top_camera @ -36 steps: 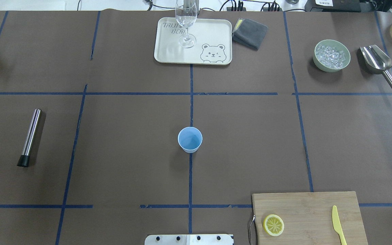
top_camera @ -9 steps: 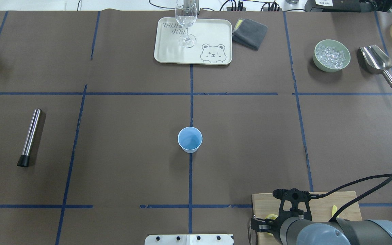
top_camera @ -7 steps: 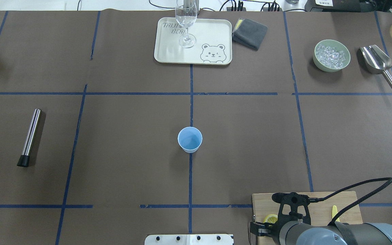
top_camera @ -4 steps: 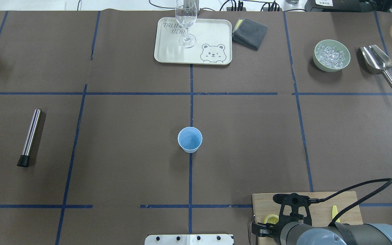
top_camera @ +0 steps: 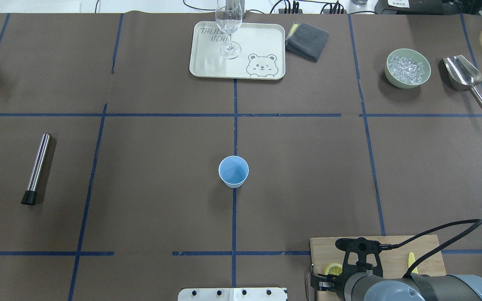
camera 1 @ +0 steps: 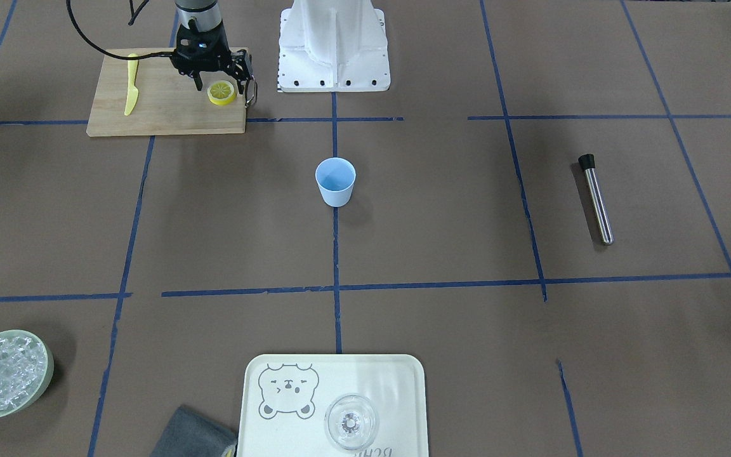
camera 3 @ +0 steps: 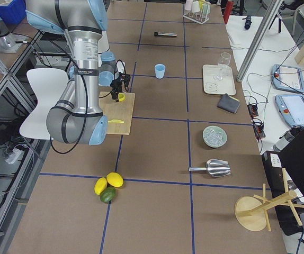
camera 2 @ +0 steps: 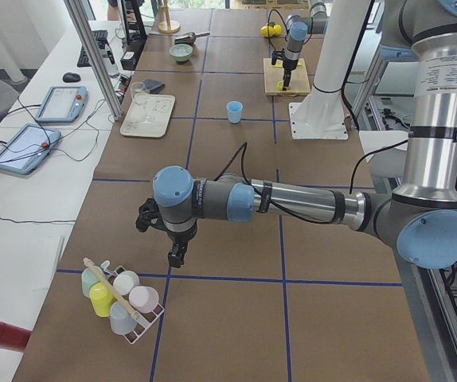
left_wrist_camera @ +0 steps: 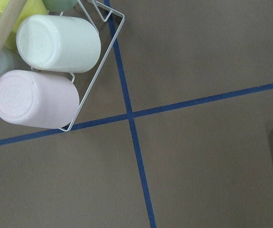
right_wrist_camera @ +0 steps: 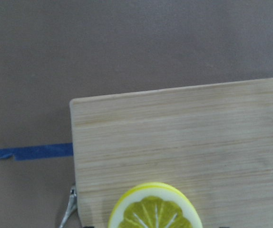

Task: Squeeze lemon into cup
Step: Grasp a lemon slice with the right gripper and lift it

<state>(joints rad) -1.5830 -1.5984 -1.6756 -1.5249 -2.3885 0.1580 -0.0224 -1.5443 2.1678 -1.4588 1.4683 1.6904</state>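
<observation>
The lemon slice (camera 1: 221, 91) has a thick yellow rim (camera 1: 223, 103) showing, so I should expect more slices beneath it, and those will stay on the board when I lift.
The lemon (camera 1: 221, 92) is a round slice lying flat on the wooden cutting board (camera 1: 162, 117) near its handle end. My right gripper (camera 1: 218, 81) hangs straight over it, open, with one finger on each side of the slice. In the overhead view only an edge of the lemon (top_camera: 332, 268) shows past the arm. The right wrist view shows the lemon (right_wrist_camera: 154, 209) at the bottom edge. The light-blue cup (top_camera: 233, 171) stands upright and empty at the table's middle, far from the board. My left gripper (camera 2: 177, 255) shows only in the exterior left view, near a cup rack; I cannot tell its state.
A yellow plastic knife (camera 1: 131, 92) lies on the board. A tray (top_camera: 241, 69) with a clear glass (top_camera: 228, 29), a grey cloth (top_camera: 306, 40), an ice bowl (top_camera: 408, 69) and a scoop (top_camera: 462, 75) stand at the far side. A metal rod (top_camera: 37, 167) lies left.
Five seconds ago no arm was over the board. The right arm has come in above the lemon slice; over the last second it has barely shifted.
</observation>
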